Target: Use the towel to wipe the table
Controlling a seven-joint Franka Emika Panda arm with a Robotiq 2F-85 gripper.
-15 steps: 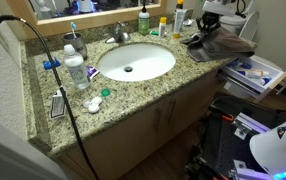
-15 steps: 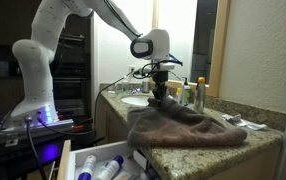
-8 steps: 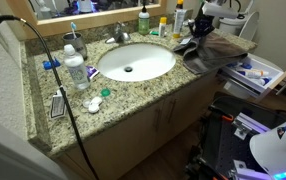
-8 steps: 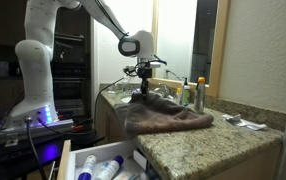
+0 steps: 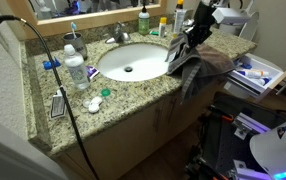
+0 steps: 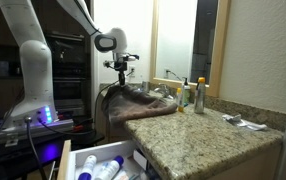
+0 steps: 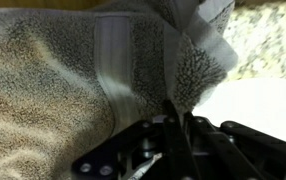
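Observation:
The robot's gripper needs to swing back and pull the towel over the granite (image 5: 163, 84) beside the sink, because most of the towel hangs off the counter's front edge (image 5: 196, 84) toward the open drawer.
A grey-brown towel (image 5: 196, 68) hangs from my gripper (image 5: 188, 45) beside the white sink (image 5: 133, 62), its lower part draped over the granite counter's front edge (image 5: 173, 90). In an exterior view the towel (image 6: 138, 102) trails from the gripper (image 6: 117, 72) across the counter's end. In the wrist view the towel (image 7: 63, 70) fills the left and middle, with the counter and white sink at the right, and a fold of it is pinched between my closed fingers (image 7: 173, 118).
Bottles and soap stand behind the sink (image 5: 143, 20) and at its side (image 5: 75, 68). A black cable (image 5: 63, 90) crosses the counter. Small packets lie on the counter (image 6: 238, 122). An open drawer with items (image 6: 108, 165) sits below.
My gripper has dragged the towel across the counter from the far end toward the sink. The towel now hangs partly off the front edge.

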